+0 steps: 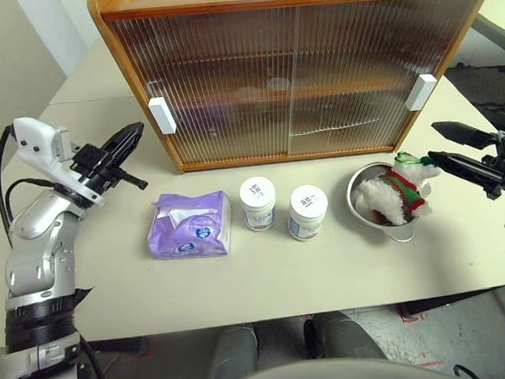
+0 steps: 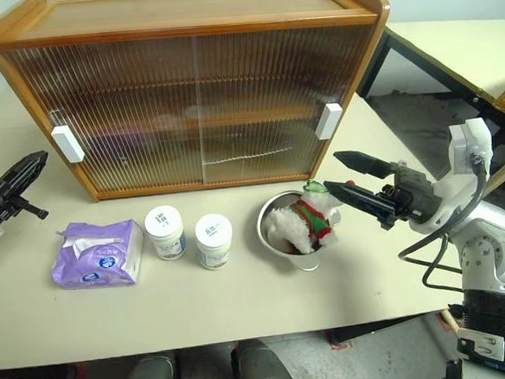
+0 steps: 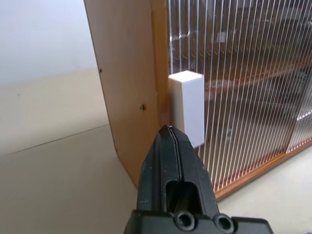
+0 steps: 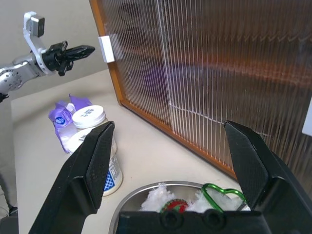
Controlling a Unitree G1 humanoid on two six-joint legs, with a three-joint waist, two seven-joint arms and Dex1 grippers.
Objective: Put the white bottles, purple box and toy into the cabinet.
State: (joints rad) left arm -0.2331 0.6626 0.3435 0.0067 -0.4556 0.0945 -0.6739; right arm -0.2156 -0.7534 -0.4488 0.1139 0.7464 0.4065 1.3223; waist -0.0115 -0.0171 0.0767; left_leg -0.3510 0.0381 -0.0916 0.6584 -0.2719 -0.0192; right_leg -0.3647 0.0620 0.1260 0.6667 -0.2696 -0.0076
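My left gripper should next push with its shut fingers, which are at the outer side of the nearby white handle [image 1: 156,117], toward the cabinet's middle [image 1: 292,104] until the doors overlap.
The cabinet [image 1: 287,66] stands at the back of the table with both ribbed doors closed. In front of it, from left to right, lie the purple box [image 1: 190,225], two white bottles [image 1: 258,203] [image 1: 307,212], and the toy [image 1: 397,191], which sits in a steel bowl [image 1: 357,201]. My left gripper [image 1: 132,137] is shut and empty, its tip just short of the left door's white handle [image 3: 187,105]. To the right of the toy my right gripper [image 2: 332,171] is open and empty, pointing toward the toy and the cabinet.
The right door's white handle [image 1: 420,92] is near the cabinet's right end. The table's front edge [image 1: 270,314] runs close below the objects. To the right of the cabinet the table ends beside a dark-framed table [image 2: 451,54].
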